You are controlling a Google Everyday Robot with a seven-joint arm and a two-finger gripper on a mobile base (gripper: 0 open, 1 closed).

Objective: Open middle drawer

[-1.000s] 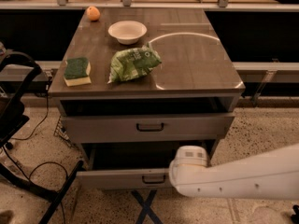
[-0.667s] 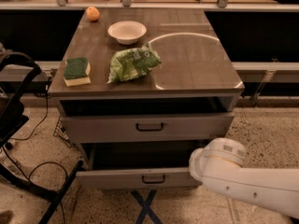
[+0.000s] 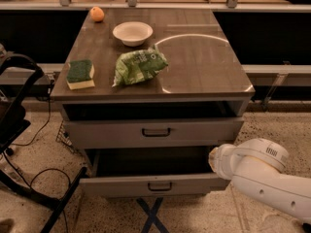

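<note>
The middle drawer [image 3: 126, 186] is only partly out, and my arm is next to its end. I should move my gripper in to the dark opening [image 3: 190, 160] and pull farther.
The middle drawer [image 3: 155, 185] is the lower of the two grey fronts that show. It has a small black bar handle [image 3: 159, 186] and stands pulled out, with a dark opening above its front. The taller uppermost drawer [image 3: 154, 131] sits above it, slightly out. The lowest drawer is hidden beneath. My gripper does not show. Only my white arm [image 3: 262, 176] is in view at the lower right, its rounded end [image 3: 218, 160] beside the right end of the middle drawer.
On the cabinet top [image 3: 204, 62] lie a green-and-yellow sponge [image 3: 80, 74], a green chip bag [image 3: 140, 66], a white bowl [image 3: 132, 33] and an orange [image 3: 97, 14]. A black frame with cables [image 3: 24, 130] stands at the left. Blue tape [image 3: 153, 215] marks the floor in front.
My white arm has swung right, from in front of the middle drawer's front to beside its right end. The drawer stands pulled out as before.
</note>
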